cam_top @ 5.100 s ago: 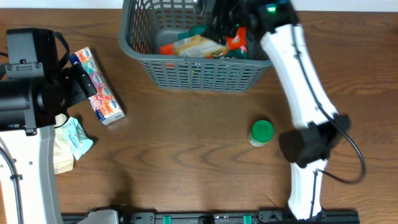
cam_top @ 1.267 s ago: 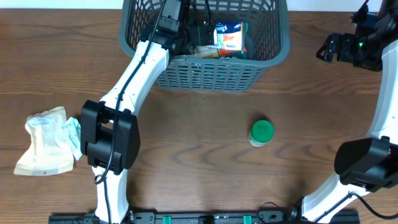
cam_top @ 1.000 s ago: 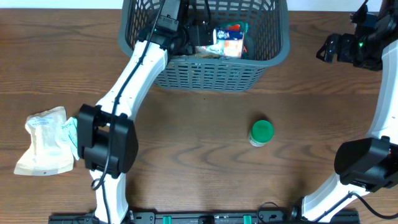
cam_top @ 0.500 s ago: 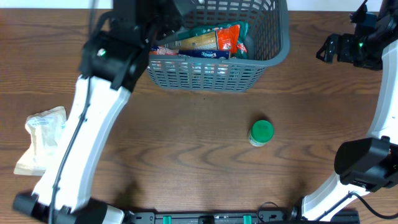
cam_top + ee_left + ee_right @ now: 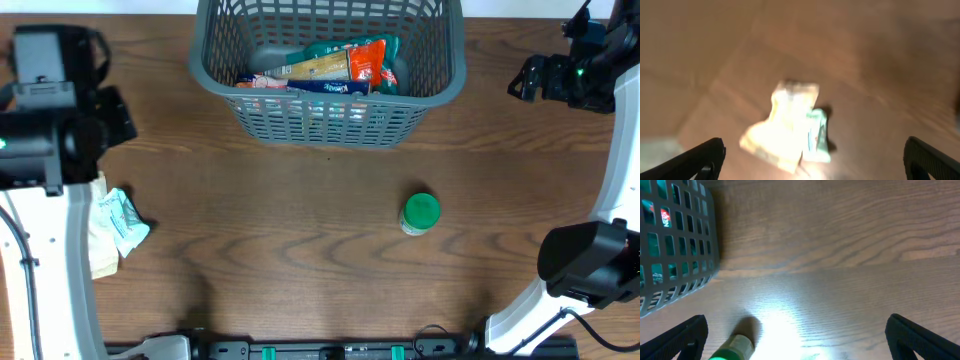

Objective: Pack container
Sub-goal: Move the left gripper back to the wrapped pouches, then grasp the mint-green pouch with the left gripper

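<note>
My left gripper keeps going down toward the teal packet until its open fingers close on the packet's sides, as they line up across the teal packet's narrow width (image 5: 816, 134).
The dark grey basket (image 5: 440, 75) stands at the back centre and holds several packets, among them a yellow one (image 5: 315, 68) and an orange-red one (image 5: 368, 60). Its lattice wall also shows in the right wrist view (image 5: 710, 240). My left gripper (image 5: 112, 118) is at the table's left side, well away from the basket. In its wrist view it (image 5: 815, 160) is wide open and empty, above a cream pouch (image 5: 782, 125) and a teal packet (image 5: 816, 137). My right gripper (image 5: 530, 78) hovers right of the basket, and its wrist view shows it (image 5: 797, 337) open and empty.
A green-capped bottle (image 5: 420, 213) stands on the table in front of the basket, also at the bottom left of the right wrist view (image 5: 732, 347). The cream pouch (image 5: 98, 245) and teal packet (image 5: 122, 215) lie at the left, partly under my left arm.
My left arm has pulled out of the basket and swung back to the table's left side, above the pouches. The packets stay in the basket. My right arm has moved away from the basket to the right.
</note>
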`<state>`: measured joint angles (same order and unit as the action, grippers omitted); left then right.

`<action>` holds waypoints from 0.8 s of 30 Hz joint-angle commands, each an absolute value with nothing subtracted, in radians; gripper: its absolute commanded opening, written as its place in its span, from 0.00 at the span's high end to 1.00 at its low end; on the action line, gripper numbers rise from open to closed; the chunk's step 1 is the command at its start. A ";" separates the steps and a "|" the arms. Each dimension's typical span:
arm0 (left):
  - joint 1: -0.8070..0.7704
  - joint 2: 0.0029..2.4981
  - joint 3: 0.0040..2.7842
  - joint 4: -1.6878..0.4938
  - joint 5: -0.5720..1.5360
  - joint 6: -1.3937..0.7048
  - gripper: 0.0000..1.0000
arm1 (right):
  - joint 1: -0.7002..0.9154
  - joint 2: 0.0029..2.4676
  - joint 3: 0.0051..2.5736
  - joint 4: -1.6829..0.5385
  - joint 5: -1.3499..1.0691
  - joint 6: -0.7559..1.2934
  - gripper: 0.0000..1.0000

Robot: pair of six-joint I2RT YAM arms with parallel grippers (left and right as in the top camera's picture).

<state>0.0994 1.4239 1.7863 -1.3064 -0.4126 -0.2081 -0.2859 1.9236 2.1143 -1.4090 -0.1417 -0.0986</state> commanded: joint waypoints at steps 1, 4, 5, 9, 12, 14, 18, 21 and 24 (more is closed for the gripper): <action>0.176 1.434 1.660 -1.285 -0.316 -0.323 0.01 | -0.287 1.918 2.115 -1.407 -0.150 -0.113 0.01; 0.231 1.434 1.513 -1.205 -0.251 -0.315 0.02 | -0.287 1.918 2.115 -1.409 -0.150 -0.113 0.01; 0.248 1.434 1.465 -1.175 -0.235 -0.316 0.02 | -0.287 1.918 2.115 -1.411 -0.150 -0.113 0.01; 0.332 1.435 1.269 -1.044 -0.149 -0.316 0.01 | -0.287 1.918 2.115 -1.422 -0.150 -0.113 0.01; 0.381 1.435 1.182 -0.989 -0.103 -0.316 0.01 | -0.287 1.918 2.115 -1.430 -0.150 -0.113 0.01; 0.411 1.435 1.129 -0.953 -0.085 -0.316 0.01 | -0.287 1.918 2.115 -1.433 -0.150 -0.113 0.01; 0.452 1.435 1.026 -0.883 -0.066 -0.316 0.01 | -0.287 1.918 2.115 -1.433 -0.150 -0.113 0.01; 0.462 1.435 0.949 -0.809 -0.023 -0.311 0.01 | -0.287 1.918 2.115 -1.433 -0.150 -0.113 0.01; 0.461 1.435 0.881 -0.727 0.022 -0.281 0.01 | -0.286 1.918 2.115 -1.434 -0.150 -0.113 0.01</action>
